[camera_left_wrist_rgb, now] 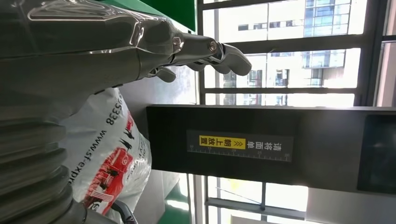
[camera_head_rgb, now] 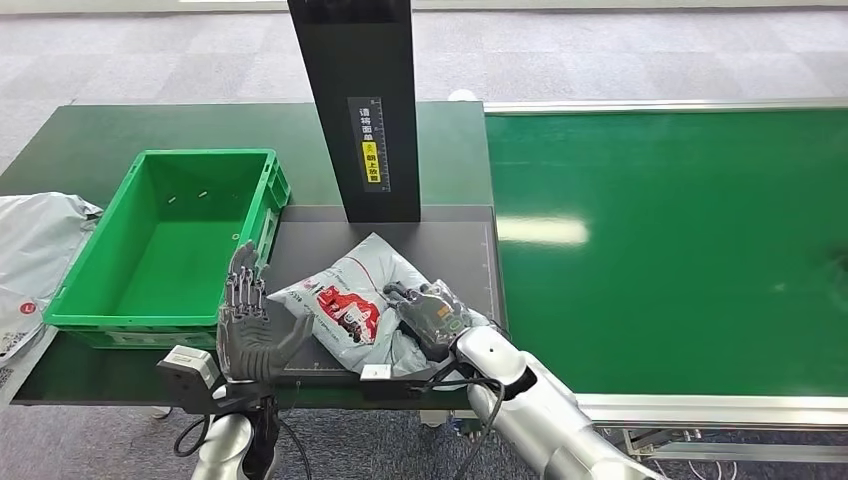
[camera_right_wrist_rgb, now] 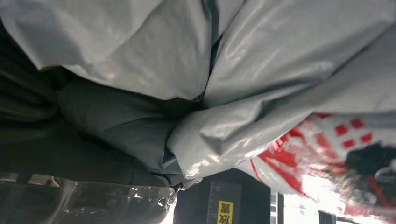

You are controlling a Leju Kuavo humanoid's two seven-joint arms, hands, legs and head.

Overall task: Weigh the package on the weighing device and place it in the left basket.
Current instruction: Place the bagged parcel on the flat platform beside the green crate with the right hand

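I expect the package [camera_head_rgb: 352, 303] to lean against the basket's side when I lower it in, because the package is puffed up and long next to the green basket's narrow opening [camera_head_rgb: 185, 235].
The package [camera_head_rgb: 345, 300], a grey mailer bag with red and black print, lies crumpled on the black weighing plate [camera_head_rgb: 460, 250] in front of the scale's black column [camera_head_rgb: 365, 110]. My right hand [camera_head_rgb: 432, 312] grips the bag's right side, its fingers curled over the plastic; in the right wrist view the package [camera_right_wrist_rgb: 261, 70] is pressed close against the hand. My left hand [camera_head_rgb: 248, 325] stands upright with its fingers spread, just left of the bag, holding nothing. The left wrist view has the left hand [camera_left_wrist_rgb: 93, 46] beside the package [camera_left_wrist_rgb: 112, 158]. The green basket [camera_head_rgb: 205, 153] sits left of the scale.
A green conveyor belt [camera_head_rgb: 680, 250] with a metal frame runs along the right. Another grey mailer bag [camera_head_rgb: 35, 250] lies on the table left of the basket. The basket's inside holds nothing. The scale column [camera_left_wrist_rgb: 243, 144] rises behind the plate.
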